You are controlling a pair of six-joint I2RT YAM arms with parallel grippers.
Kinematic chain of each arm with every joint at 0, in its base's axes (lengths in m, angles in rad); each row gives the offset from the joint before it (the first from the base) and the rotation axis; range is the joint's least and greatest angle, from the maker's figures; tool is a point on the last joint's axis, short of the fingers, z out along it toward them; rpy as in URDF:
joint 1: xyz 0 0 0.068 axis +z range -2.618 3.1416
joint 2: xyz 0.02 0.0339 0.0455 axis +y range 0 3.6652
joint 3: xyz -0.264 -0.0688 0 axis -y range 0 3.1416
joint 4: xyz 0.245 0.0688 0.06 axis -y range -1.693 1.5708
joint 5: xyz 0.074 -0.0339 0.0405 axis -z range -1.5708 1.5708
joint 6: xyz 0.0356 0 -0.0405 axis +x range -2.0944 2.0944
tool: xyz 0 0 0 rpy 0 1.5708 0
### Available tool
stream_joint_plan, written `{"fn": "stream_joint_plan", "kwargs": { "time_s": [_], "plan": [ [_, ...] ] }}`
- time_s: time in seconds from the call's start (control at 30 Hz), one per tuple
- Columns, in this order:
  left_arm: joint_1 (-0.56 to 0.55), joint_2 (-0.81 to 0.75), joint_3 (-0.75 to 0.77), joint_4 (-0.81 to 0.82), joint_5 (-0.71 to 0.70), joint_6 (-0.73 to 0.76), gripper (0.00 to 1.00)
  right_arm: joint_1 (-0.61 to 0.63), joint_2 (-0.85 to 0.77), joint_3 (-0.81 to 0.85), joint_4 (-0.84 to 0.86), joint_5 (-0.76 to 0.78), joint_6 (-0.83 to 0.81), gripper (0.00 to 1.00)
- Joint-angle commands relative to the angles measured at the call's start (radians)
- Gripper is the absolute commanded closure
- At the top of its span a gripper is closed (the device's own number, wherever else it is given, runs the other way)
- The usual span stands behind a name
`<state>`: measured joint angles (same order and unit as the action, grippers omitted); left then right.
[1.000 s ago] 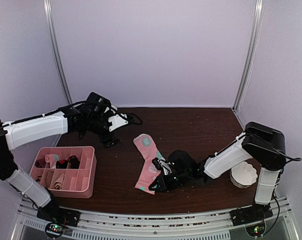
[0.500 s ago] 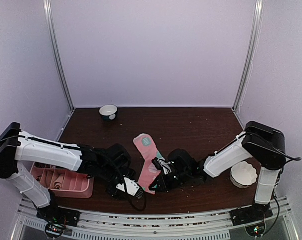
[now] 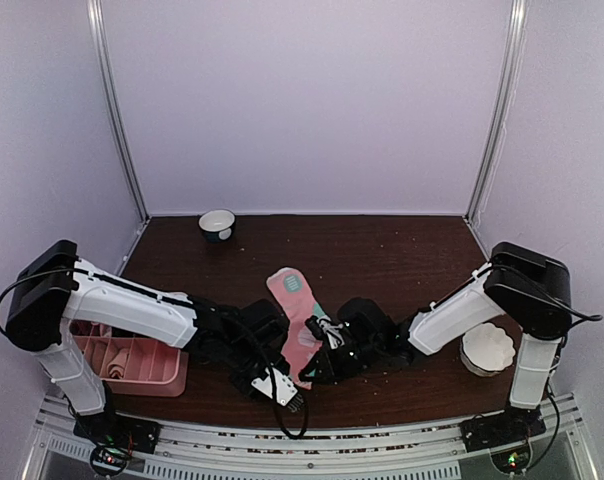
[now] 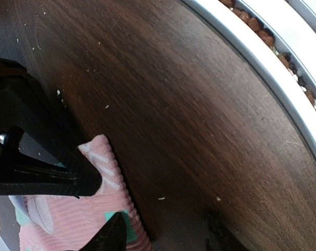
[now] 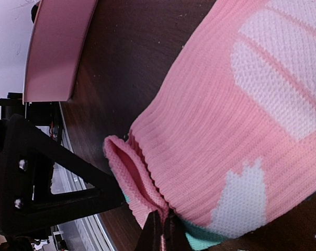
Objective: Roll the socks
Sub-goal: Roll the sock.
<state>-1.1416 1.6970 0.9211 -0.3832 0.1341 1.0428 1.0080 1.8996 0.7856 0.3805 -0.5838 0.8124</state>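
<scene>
Next, I move my left fingers onto the mint-green mark and close before my right gripper opens, since they straddle only the ribbed edge of the cuff fold.
A long pink sock with mint-green marks lies at the table's front middle, toe pointing back. Its cuff end is lifted and folded, and my right gripper is shut on that fold; in the top view this gripper sits at the sock's near right edge. My left gripper stands open at the cuff's corner. One of its fingers is over the ribbed edge and the other is over bare wood. In the top view it is just left of the right gripper.
A pink divided tray stands at the front left, partly under the left arm. A small bowl sits at the back wall. A white fluted cup stands by the right arm's base. The metal front rail runs close to the left gripper.
The left arm swung from the back left to the front middle, beside the sock's cuff, and its jaws narrowed. The bowl at the back came into sight. The right arm held still.
</scene>
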Motion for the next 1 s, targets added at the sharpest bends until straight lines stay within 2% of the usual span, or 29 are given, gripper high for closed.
{"fn": "stream_joint_plan", "kwargs": {
  "time_s": [0.0,0.2,0.33,0.6,0.77,0.83,0.9,0.97],
  "plan": [
    [0.000,-0.029,-0.001,0.047,-0.007,-0.007,0.48,-0.004,0.048,-0.067,-0.215,0.039,0.000,1.00],
    [0.000,-0.007,0.014,0.041,-0.018,-0.020,0.47,-0.004,0.052,-0.071,-0.199,0.033,0.006,1.00],
    [0.006,0.034,0.023,0.034,-0.043,-0.028,0.53,-0.004,0.050,-0.080,-0.183,0.032,0.014,1.00],
    [0.045,0.078,0.069,-0.005,-0.055,-0.063,0.54,-0.004,0.051,-0.089,-0.159,0.023,0.018,1.00],
    [0.044,0.106,0.099,-0.065,-0.043,-0.083,0.65,-0.004,0.044,-0.088,-0.156,0.022,0.025,1.00],
    [0.041,0.099,0.093,-0.075,-0.034,-0.091,0.67,-0.004,0.044,-0.089,-0.148,0.018,0.033,1.00],
    [0.032,0.082,0.069,-0.054,-0.042,-0.097,0.65,-0.005,0.047,-0.088,-0.142,0.014,0.039,1.00],
    [0.020,0.048,0.035,-0.012,-0.053,-0.093,0.53,-0.003,0.050,-0.087,-0.139,0.012,0.041,1.00]
  ]
}}
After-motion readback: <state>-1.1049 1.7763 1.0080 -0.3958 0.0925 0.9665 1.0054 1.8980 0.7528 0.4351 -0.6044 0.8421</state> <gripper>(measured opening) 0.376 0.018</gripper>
